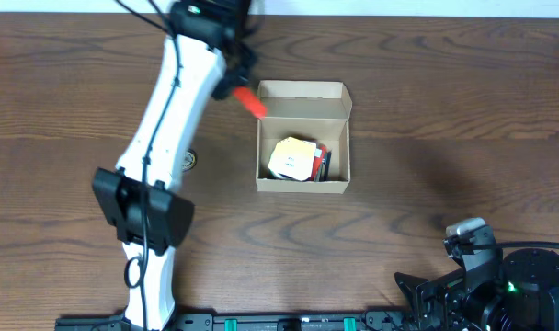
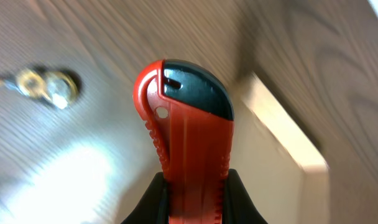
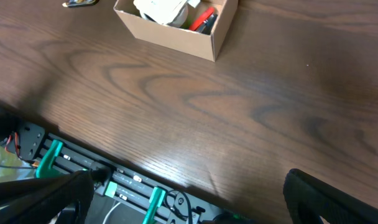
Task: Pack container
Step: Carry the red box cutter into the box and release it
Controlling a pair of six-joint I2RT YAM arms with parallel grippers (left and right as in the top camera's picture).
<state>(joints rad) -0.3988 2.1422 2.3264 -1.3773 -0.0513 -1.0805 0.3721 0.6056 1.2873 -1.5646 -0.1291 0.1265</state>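
Observation:
The box's far strip (image 1: 302, 128) is free behind the packet, so my left gripper should keep on carrying the utility knife until the knife is hanging over that strip (image 1: 314, 129), and then let it go.
The container (image 1: 303, 182) is a tan cardboard box, open, at the table's middle, its flap lid (image 1: 302, 91) standing at the far side. Inside lie a white and yellow packet (image 1: 292, 158) and a red and black item (image 1: 321, 163). My left gripper (image 1: 235, 81) is shut on a red and black utility knife (image 1: 251, 100), held just off the box's far left corner. In the left wrist view the knife (image 2: 189, 130) stands between the fingers (image 2: 193, 202), with the box edge (image 2: 282, 127) to the right. My right gripper (image 3: 188, 199) is open and empty at the front right, and the box (image 3: 170, 34) shows far ahead of it.
A small brass-coloured metal thing (image 1: 189, 160) lies on the table left of the box; it also shows in the left wrist view (image 2: 46, 84). A black rail with green clamps (image 3: 96, 174) runs along the table's front edge.

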